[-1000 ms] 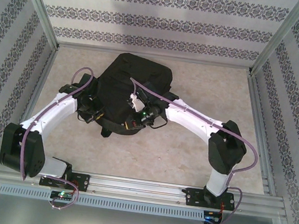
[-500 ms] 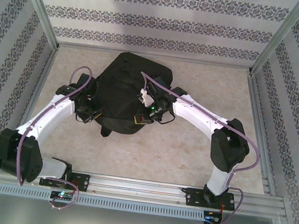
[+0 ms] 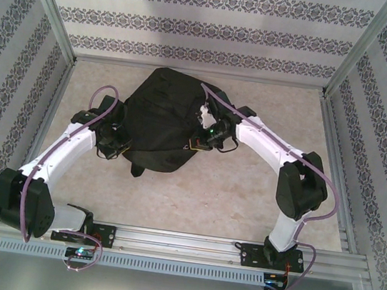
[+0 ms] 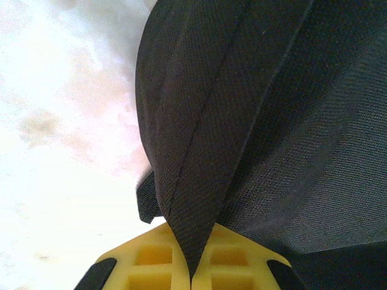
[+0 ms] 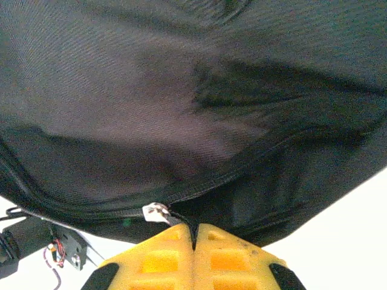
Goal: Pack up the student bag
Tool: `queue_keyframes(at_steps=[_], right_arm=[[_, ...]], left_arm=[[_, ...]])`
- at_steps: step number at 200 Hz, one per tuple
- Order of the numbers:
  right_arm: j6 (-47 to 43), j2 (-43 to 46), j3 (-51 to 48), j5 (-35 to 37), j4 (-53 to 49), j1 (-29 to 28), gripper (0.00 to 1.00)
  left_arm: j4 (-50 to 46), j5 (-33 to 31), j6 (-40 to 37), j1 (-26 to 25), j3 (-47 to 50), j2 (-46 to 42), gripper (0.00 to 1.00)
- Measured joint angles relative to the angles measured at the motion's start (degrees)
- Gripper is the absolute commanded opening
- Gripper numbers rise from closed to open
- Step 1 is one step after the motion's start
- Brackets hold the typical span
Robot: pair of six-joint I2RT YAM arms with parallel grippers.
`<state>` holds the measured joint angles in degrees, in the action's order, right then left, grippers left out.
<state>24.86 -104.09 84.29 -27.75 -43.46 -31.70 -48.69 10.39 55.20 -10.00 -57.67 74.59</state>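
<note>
My left gripper is holding the bag's fold opposite the zipper pull [image 5: 158, 212]. My right gripper should keep pulling along the zipper until the zipper's end [image 5: 366, 132], then let go.
The student bag [image 3: 160, 115] is a large black fabric backpack lying in the middle of the table. My left gripper [image 3: 120, 142] sits at its near-left side. In the left wrist view that gripper [image 4: 193, 275] is shut on a fold of the bag's black fabric [image 4: 193, 181]. My right gripper [image 3: 195, 142] is at the bag's right edge. The right wrist view has it [image 5: 195, 232] shut on the bag's zipper pull, with the small metal slider [image 5: 156, 212] just left of the yellow fingertips. The zipper seam [image 5: 242, 169] runs up to the right.
Patterned walls and aluminium posts [image 3: 52, 10] enclose the beige table [image 3: 245, 188] on three sides. A metal rail [image 3: 180, 243] with both arm bases runs along the near edge. A loose black strap end [image 3: 136, 171] trails from the bag toward the front.
My right gripper has travelled from the bag's near edge up and to the right along its side, staying shut. The left arm has barely moved.
</note>
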Motion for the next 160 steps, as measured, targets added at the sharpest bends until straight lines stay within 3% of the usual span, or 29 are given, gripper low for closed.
queue_keyframes(at_steps=[160], right_arm=[[2.4,-3.0,4.8,7.5,-1.3,7.6,0.00]], left_arm=[[0.1,2.6,-1.4,-0.7,0.0,-0.2,0.00]])
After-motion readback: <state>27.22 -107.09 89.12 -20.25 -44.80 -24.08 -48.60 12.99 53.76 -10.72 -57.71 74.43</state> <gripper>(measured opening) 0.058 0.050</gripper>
